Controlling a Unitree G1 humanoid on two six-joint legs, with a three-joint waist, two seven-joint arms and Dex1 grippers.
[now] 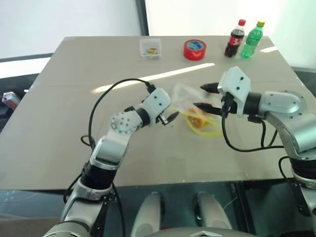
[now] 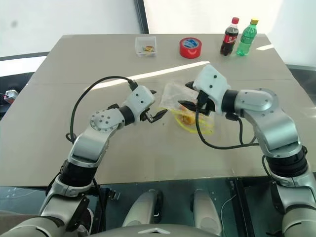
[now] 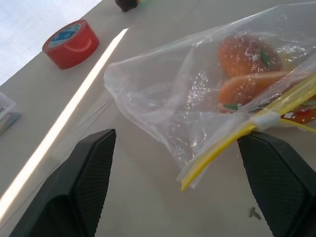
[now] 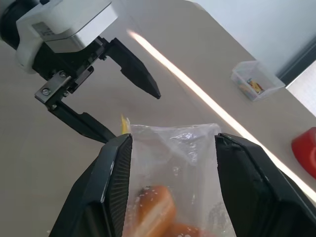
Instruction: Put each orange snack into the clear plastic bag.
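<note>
I expect the slider to slide along and close the bag when I pull it, because the bag's yellow strip splits point(image 3: 290, 115) past its white slider point(image 3: 266, 120).
The clear plastic bag point(image 1: 189, 98) lies crumpled on the table between my two grippers, its yellow strip point(image 3: 232, 143) toward the near side. Two orange snacks point(image 3: 249, 54) point(image 3: 242, 89) lie inside it, pressed together; they show through the plastic as an orange lump point(image 2: 186, 118). My left gripper point(image 2: 159, 102) stands open and empty just left of the bag, pointing at its mouth. My right gripper point(image 1: 199, 96) hovers open over the bag's right part, with its fingers point(image 4: 116, 187) either side of the plastic and not pinching it.
At the table's far edge stand a small clear tub point(image 1: 150, 48), a red tape roll point(image 1: 194, 49), a cola bottle point(image 1: 235, 38) and a green bottle point(image 1: 252, 39). The beige table point(image 1: 59, 128) ends close below the arms.
</note>
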